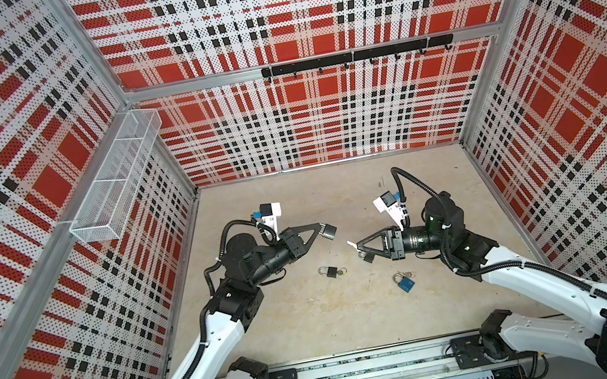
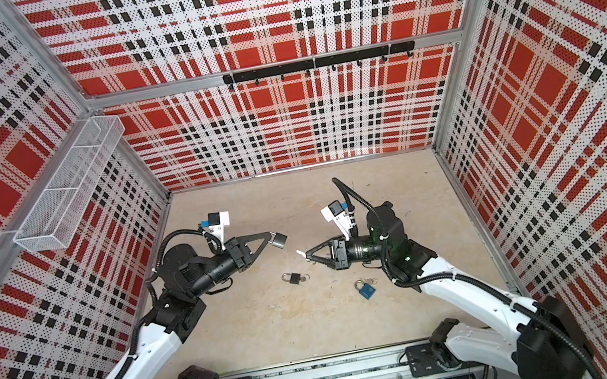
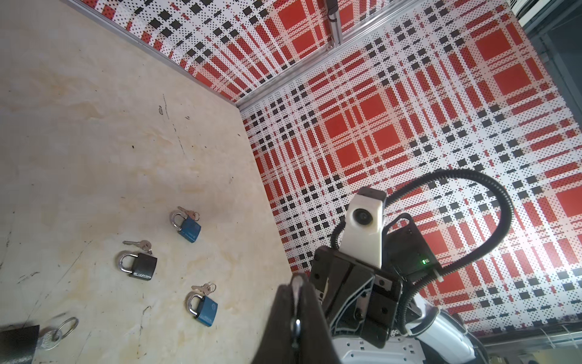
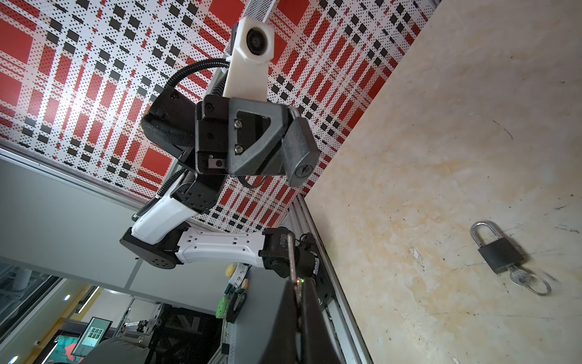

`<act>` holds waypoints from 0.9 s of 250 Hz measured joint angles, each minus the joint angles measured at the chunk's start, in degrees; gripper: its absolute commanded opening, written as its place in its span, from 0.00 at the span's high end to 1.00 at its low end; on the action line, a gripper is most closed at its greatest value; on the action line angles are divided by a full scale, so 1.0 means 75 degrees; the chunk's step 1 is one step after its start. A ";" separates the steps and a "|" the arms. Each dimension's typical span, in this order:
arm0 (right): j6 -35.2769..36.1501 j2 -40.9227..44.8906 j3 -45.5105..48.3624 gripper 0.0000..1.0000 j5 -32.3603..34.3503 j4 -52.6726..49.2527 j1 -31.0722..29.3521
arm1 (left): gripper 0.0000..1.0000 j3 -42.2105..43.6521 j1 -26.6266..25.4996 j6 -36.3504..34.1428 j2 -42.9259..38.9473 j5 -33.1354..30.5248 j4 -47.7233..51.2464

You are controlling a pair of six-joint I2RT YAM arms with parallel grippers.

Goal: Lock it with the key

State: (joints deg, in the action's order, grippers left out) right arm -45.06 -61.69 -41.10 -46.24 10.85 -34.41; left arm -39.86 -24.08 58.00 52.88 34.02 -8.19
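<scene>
I should keep moving my left gripper down to the free spot (image 1: 378,299) beside the nearer blue padlock and let go there, as the key is clear of the dark grey padlock (image 1: 329,231).
My left gripper (image 1: 319,226) (image 2: 271,235) is shut on the shackle of a dark grey padlock (image 1: 328,231) (image 2: 280,240) and holds it above the table. In the right wrist view this padlock (image 4: 297,148) hangs from the left fingers with its keyhole end turned toward the camera. My right gripper (image 1: 358,245) (image 2: 307,254) is shut on a small silver key (image 1: 351,244) (image 4: 292,255). The blade sticks out past the fingertips and points at the held padlock. Key and padlock are a short gap apart.
A black padlock with a key and ring (image 1: 329,271) (image 4: 500,252) lies on the beige table, and a blue one (image 1: 405,283) nearer the right arm. The left wrist view shows several padlocks (image 3: 140,266) with keys. A mesh basket (image 1: 115,181) and a hook rail (image 1: 354,57) hang on the walls.
</scene>
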 measured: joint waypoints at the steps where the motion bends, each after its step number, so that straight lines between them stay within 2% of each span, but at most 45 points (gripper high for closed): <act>1: 0.0015 0.0009 0.0000 1.00 0.0012 -0.0017 0.0000 | 1.00 0.0000 0.0000 -0.0006 0.0000 0.0000 0.0012; 57: 0.0595 0.0557 0.0175 1.00 0.1107 -0.1297 0.0006 | 1.00 -0.0035 -0.0204 -0.0766 -0.0003 -0.0152 0.1087; 104: 0.0854 0.0874 0.0801 1.00 0.2110 -0.2221 -0.0096 | 1.00 -0.0187 -0.1265 -0.1711 0.0122 -0.0947 0.2492; 130: 0.1011 0.1003 0.0883 1.00 0.2806 -0.2859 -0.0484 | 1.00 -0.0192 -0.1868 -0.1979 0.0280 -0.1413 0.2906; 183: 0.1142 0.1052 0.1037 1.00 0.4156 -0.3389 -0.1346 | 1.00 0.0242 -0.2669 -0.2060 0.0449 -0.2154 0.2929; 225: 0.0921 0.1078 0.1652 1.00 0.4724 -0.3308 -0.1498 | 1.00 0.0589 -0.3112 -0.1958 0.0804 -0.2614 0.2806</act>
State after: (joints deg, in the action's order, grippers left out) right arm -38.15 -53.60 -28.71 -10.81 -13.96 -45.65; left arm -35.44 -47.42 43.31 58.92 14.41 12.86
